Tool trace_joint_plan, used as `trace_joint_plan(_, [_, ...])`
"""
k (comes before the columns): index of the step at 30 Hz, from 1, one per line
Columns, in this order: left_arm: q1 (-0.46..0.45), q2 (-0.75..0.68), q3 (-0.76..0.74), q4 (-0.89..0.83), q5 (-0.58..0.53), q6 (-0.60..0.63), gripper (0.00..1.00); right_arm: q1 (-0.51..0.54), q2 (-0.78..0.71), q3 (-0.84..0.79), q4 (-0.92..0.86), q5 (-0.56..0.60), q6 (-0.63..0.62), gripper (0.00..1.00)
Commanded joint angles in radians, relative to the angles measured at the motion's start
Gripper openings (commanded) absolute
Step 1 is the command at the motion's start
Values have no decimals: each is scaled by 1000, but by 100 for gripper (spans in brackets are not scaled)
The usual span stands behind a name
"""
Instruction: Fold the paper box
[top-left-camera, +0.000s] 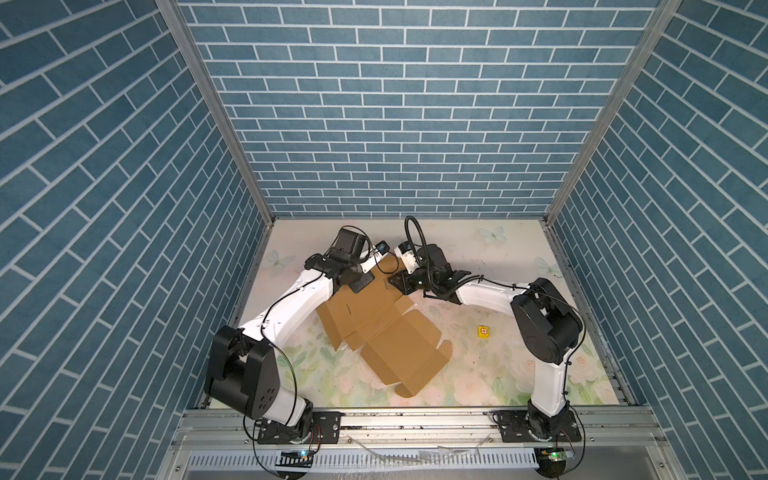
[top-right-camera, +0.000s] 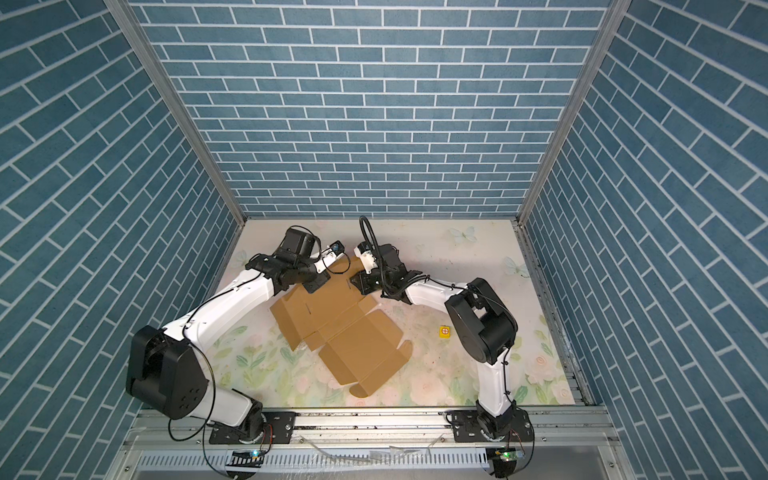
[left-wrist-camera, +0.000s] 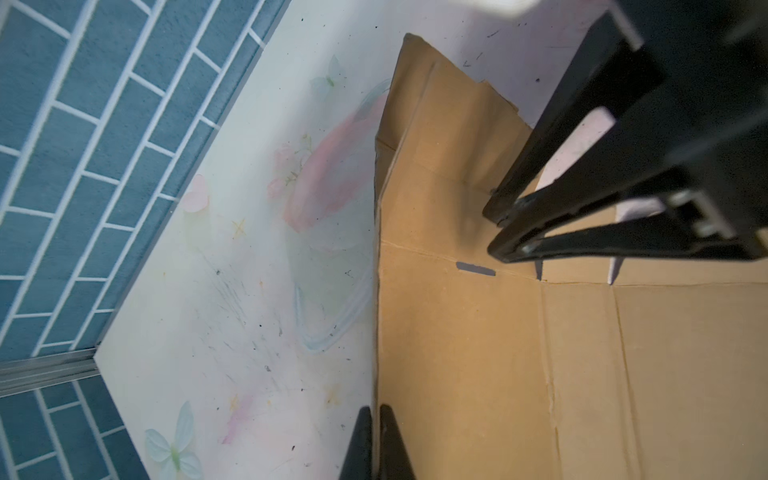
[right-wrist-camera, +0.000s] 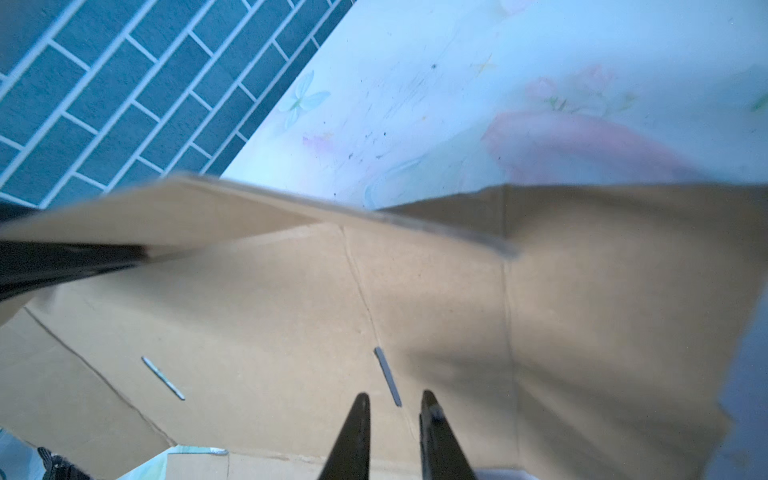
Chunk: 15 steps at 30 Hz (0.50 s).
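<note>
The paper box (top-left-camera: 402, 342) lies at a slant under the robot's right gripper, so next the right gripper moves off to the right while the left gripper turns the paper box square by its far flap (left-wrist-camera: 379, 328).
The paper box (top-left-camera: 390, 332) (top-right-camera: 353, 332) is a flat brown cardboard cut-out with flaps and slits, lying on the floral table. Both grippers are at its far end. My left gripper (left-wrist-camera: 376, 411) (top-left-camera: 360, 285) is shut on the thin edge of a far flap (right-wrist-camera: 187, 208), which it holds tilted up off the sheet. My right gripper (right-wrist-camera: 395, 399) (top-left-camera: 397, 282) hovers just over the cardboard (right-wrist-camera: 291, 299) beside a small slit (right-wrist-camera: 388, 376). Its fingers stand slightly apart with nothing between them. In the left wrist view the right gripper (left-wrist-camera: 498, 232) shows close above the sheet (left-wrist-camera: 478, 353).
A tiny yellow cube (top-left-camera: 483, 331) (top-right-camera: 444, 331) with a red crossed circle sits on the table right of the box. Blue brick-pattern walls (top-left-camera: 395, 124) enclose the back and sides. A metal rail (top-left-camera: 415, 419) with both arm bases runs along the front edge.
</note>
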<state>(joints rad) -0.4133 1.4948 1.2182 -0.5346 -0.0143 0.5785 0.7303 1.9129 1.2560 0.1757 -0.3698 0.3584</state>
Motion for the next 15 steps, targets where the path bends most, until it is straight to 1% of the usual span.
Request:
trace_joint_plan(1, [-4, -26, 24, 74, -34, 96, 0, -55, -98, 34, -81, 35, -21, 24])
trace_joint_plan(5, [-4, -9, 44, 175, -43, 165, 0, -101, -158, 74, -156, 61, -42, 24])
trace_joint_plan(9, [-4, 1, 39, 315, -42, 251, 0, -115, -172, 160, -262, 87, -73, 24])
trace_joint_plan(12, [-4, -13, -10, 458, -28, 341, 0, -121, -172, 199, -301, 112, -66, 24])
trace_joint_plan(15, [-4, -36, -87, 584, -2, 425, 0, -126, -166, 218, -304, 124, -32, 24])
